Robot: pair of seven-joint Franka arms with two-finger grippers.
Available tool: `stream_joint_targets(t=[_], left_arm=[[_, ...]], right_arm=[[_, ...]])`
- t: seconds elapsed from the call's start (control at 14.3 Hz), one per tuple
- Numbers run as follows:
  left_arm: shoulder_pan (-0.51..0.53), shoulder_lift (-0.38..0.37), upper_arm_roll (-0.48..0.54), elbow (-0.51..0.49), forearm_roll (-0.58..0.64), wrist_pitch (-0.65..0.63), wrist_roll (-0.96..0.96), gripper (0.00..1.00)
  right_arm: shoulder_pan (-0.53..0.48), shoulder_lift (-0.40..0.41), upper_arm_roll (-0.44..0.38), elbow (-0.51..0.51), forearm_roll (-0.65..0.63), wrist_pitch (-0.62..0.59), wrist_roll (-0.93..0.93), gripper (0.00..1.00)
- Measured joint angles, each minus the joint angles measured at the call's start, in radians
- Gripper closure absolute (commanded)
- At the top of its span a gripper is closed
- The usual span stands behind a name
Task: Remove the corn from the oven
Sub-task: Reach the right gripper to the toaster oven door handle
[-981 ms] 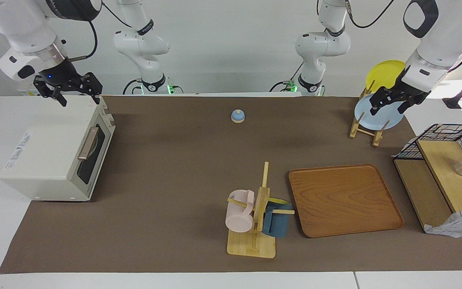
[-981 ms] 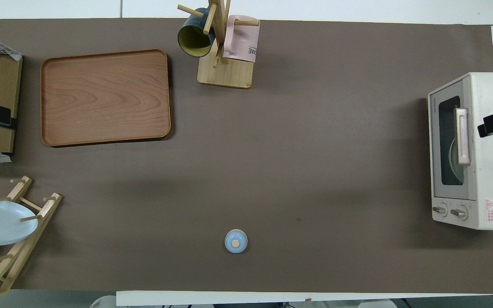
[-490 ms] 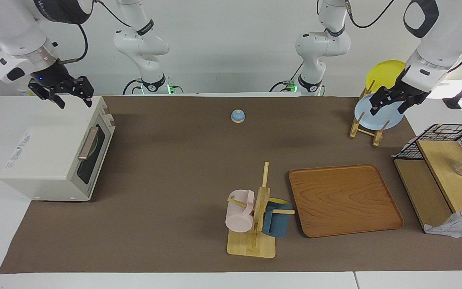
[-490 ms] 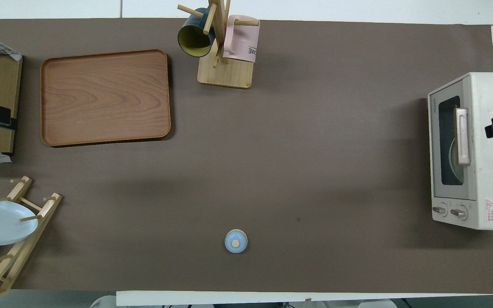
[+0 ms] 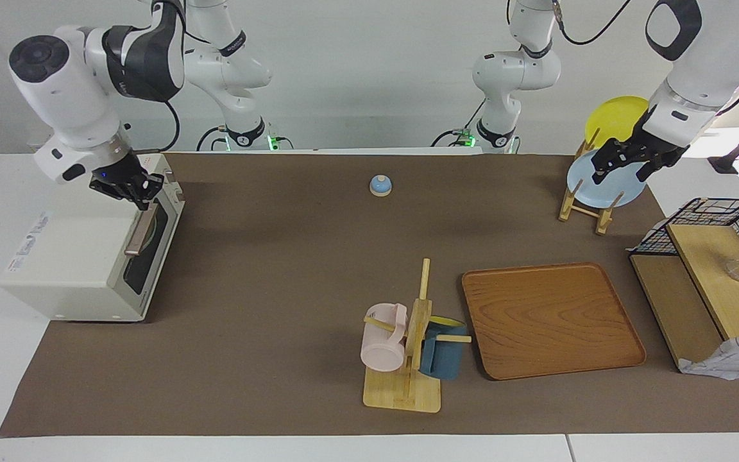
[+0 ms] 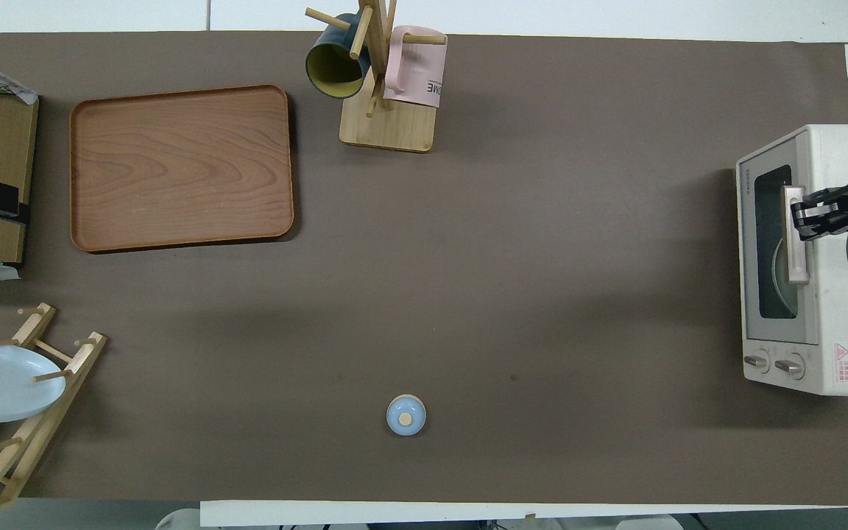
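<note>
My right gripper is at the tan bar handle [image 6: 798,260] and the mat before the oven [image 6: 690,256] is clear, so next I should start pulling the shut door down until it is flat.
The cream-white oven [image 5: 81,250] stands at the right arm's end of the table, its dark glass door shut. It also shows in the overhead view [image 6: 836,316]. The corn is hidden; only a pale plate rim shows through the glass. My right gripper [image 5: 131,187] is low over the oven's top front edge, at the tan bar handle [image 5: 140,231]. In the overhead view the right gripper [image 6: 798,221] is nearly shut over the handle [image 6: 796,258]. My left gripper [image 5: 621,172] waits open and empty over the dish rack.
A wooden dish rack [image 5: 584,205] holds a pale blue plate [image 5: 603,186] and a yellow plate [image 5: 613,115]. A wooden tray [image 5: 549,321], a mug tree [image 5: 408,346] with two mugs, a small blue bell [image 5: 380,185] and a wire shelf [image 5: 709,276] stand on the brown mat.
My right gripper has turned at the wrist and come down from above the oven's top to the door handle. The left arm has not moved.
</note>
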Motion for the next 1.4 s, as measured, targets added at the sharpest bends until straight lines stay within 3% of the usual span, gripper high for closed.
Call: stream_joint_targets(t=[0.77,0.98,1.4], left_arm=[[0.011,0.000,0.003,0.000,0.000,0.000,0.000,0.00],[0.015,0.000,0.003,0.000,0.000,0.000,0.000,0.00],[0.015,0.000,0.003,0.000,0.000,0.000,0.000,0.00]], right_arm=[[-0.008,0.011,-0.001,-0.098,-0.042,0.108,0.023,1.00],[0.040,0.016,0.006,-0.115,-0.040,0.131,0.097,1.00],[0.159,0.153,0.024,-0.161,-0.023,0.328,0.274,1.00]])
